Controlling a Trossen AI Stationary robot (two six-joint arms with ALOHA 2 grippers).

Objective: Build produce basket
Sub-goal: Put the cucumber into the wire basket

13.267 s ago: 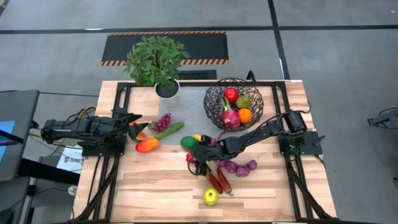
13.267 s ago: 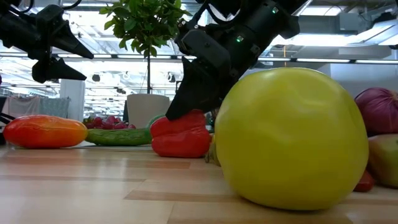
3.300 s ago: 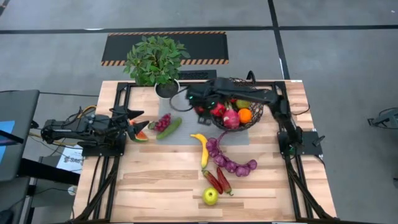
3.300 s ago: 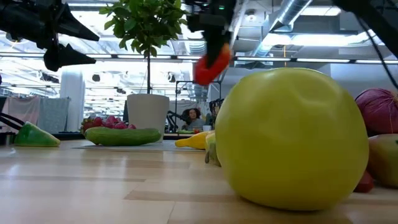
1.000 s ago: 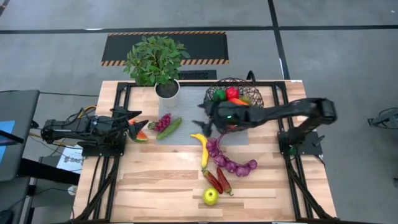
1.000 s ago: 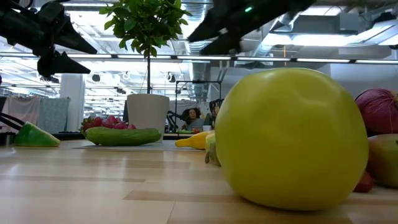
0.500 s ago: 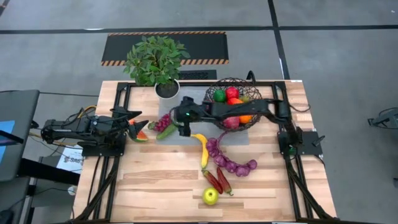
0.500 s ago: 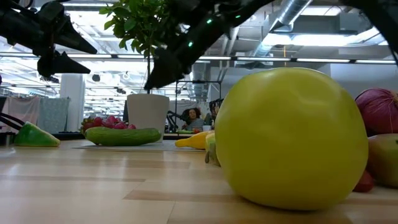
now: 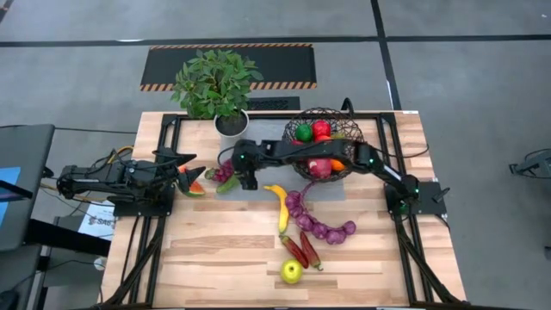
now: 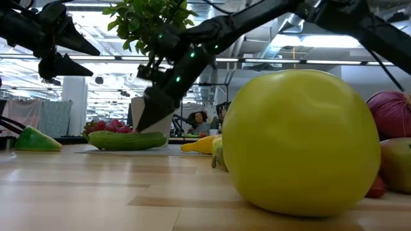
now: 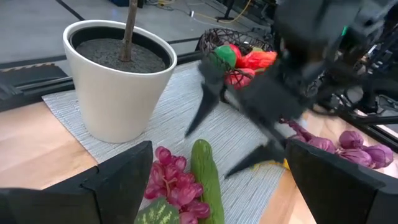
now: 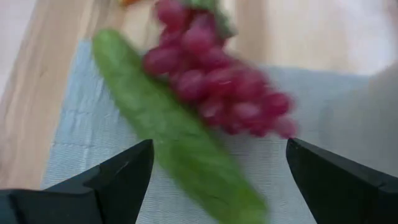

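Observation:
My right gripper should turn along the cucumber (image 12: 166,124), since it slants across that gripper's fingers, and then grip the cucumber's end clear of the grapes.
The dark wire basket (image 9: 323,142) stands at the far right of the grey mat and holds green, red and orange pieces. My right gripper (image 9: 247,178) is open and reaches across the table to just above the green cucumber (image 9: 231,181), which lies on the mat beside the red grapes (image 9: 225,168). In the right wrist view (image 12: 219,143) the cucumber (image 12: 174,149) runs slantwise ahead between the fingers. My left gripper (image 9: 185,165) is open and empty at the table's left, over a red-green wedge (image 9: 196,188).
A potted plant in a white pot (image 9: 231,123) stands just beyond the cucumber. A banana (image 9: 280,207), a string of purple pieces (image 9: 320,224), two chillies (image 9: 301,250) and a yellow-green apple (image 9: 292,272) lie toward the near edge. Bare wood lies at the near left.
My right gripper has swung from beside the basket toward the table's left and come down to just above the cucumber. Some produce from the table has moved into the basket.

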